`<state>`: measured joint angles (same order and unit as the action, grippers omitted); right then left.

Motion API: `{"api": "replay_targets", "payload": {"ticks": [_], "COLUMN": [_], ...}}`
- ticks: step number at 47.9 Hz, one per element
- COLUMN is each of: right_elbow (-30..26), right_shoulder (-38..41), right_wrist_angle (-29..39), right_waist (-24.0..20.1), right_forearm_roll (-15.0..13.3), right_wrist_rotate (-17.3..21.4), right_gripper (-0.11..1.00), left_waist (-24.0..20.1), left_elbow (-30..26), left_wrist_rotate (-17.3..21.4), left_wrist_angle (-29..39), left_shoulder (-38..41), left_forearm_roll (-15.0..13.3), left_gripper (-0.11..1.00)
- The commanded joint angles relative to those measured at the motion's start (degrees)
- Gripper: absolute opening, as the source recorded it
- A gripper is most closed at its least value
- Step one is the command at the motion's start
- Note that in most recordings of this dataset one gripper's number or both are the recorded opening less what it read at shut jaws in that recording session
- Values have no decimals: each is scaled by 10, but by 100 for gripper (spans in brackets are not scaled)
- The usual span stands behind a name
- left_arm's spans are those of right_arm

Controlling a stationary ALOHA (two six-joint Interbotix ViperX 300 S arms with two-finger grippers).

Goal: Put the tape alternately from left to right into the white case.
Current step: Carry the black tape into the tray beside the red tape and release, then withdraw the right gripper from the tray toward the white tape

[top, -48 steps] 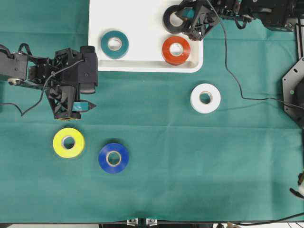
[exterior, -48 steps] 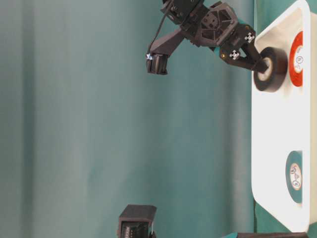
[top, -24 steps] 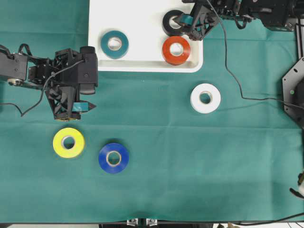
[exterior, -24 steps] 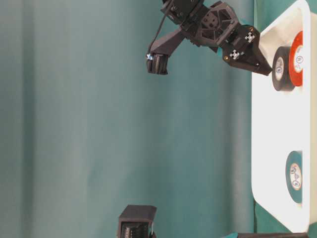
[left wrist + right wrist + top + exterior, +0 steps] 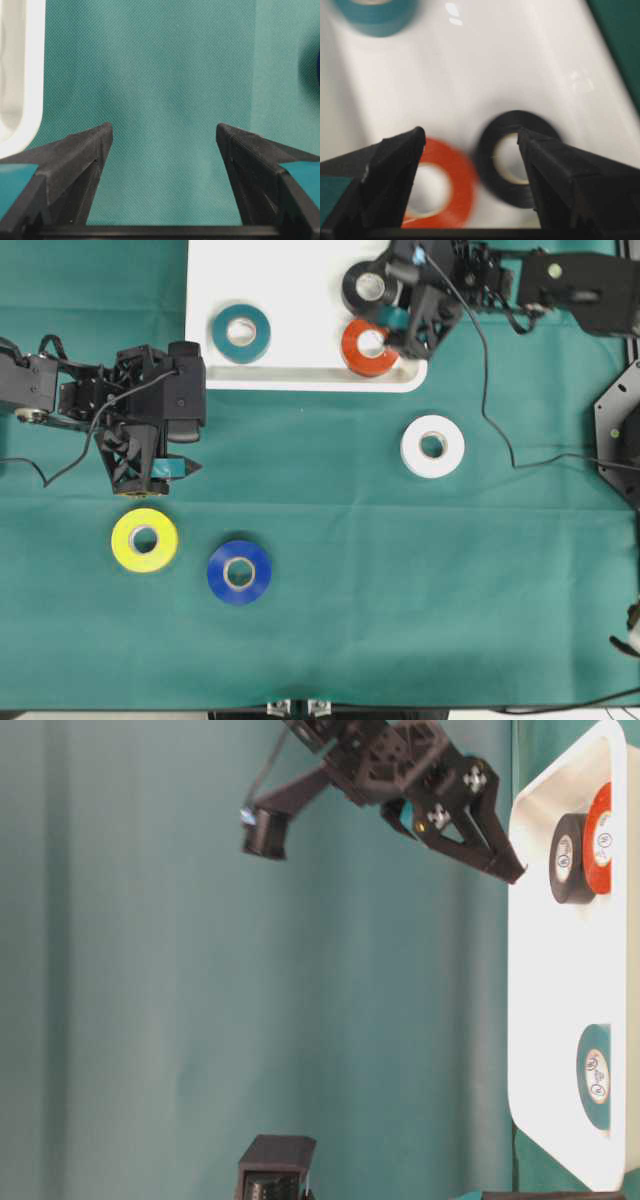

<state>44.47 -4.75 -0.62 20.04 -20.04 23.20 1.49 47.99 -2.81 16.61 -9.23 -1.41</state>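
Observation:
The yellow tape point(image 5: 145, 540) should come to lie flat between the teal tape and the red tape when I lower it, because the gap there point(image 5: 306, 342) looks just wide enough.
The white case point(image 5: 300, 340) holds the teal tape point(image 5: 241, 332), the red tape point(image 5: 368, 347) and the black tape point(image 5: 365, 287), the black one lying just behind the red one. On the green cloth lie the white tape point(image 5: 432, 446), the yellow tape point(image 5: 145, 540) and the blue tape point(image 5: 240, 572). My right gripper point(image 5: 471, 136) hangs open above the black tape point(image 5: 487, 160) and red tape point(image 5: 460, 170), holding nothing; the table-level view shows it raised clear of the case point(image 5: 545, 1000). My left gripper point(image 5: 164, 131) is open and empty over bare cloth, above the yellow tape.
The case's rounded corner point(image 5: 30, 75) shows at the left of the left wrist view, and a blue edge point(image 5: 316, 60) at its right. A black cable point(image 5: 490, 410) trails across the cloth beside the white tape. Open green cloth fills the lower right.
My right gripper opened and let go of the black tape, which now lies flat in the case beside the red one. That gripper then rose away. The left arm stayed put.

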Motion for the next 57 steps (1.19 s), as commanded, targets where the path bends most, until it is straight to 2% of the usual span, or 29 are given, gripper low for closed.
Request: {"api": "replay_targets", "payload": {"ticks": [1, 12, 29, 35, 44, 57], "right_elbow": [6, 38, 56, 58, 62, 62], "right_shoulder": [-32, -62, -64, -64, -63, -63], "right_wrist_angle": [-3, -6, -6, -6, -6, -7], "right_waist": [-33, -116, -197, -214, -216, -216], "right_forearm_roll": [-1, -1, 4, 4, 4, 4], "right_wrist_rotate": [2, 4, 6, 15, 33, 33], "right_gripper": [82, 82, 82, 82, 82, 82], "left_waist": [4, 5, 6, 6, 8, 39], "left_elbow": [-11, -11, -12, -14, -14, -11], "left_wrist_rotate": [0, 0, 0, 0, -11, -33], "left_wrist_angle": [-4, -4, -4, -4, -4, 24], "left_shoulder": [-11, -10, -9, -9, -8, -18], "left_forearm_roll": [-1, -2, -2, -2, -2, -2], "left_gripper": [84, 84, 84, 84, 84, 84]}}
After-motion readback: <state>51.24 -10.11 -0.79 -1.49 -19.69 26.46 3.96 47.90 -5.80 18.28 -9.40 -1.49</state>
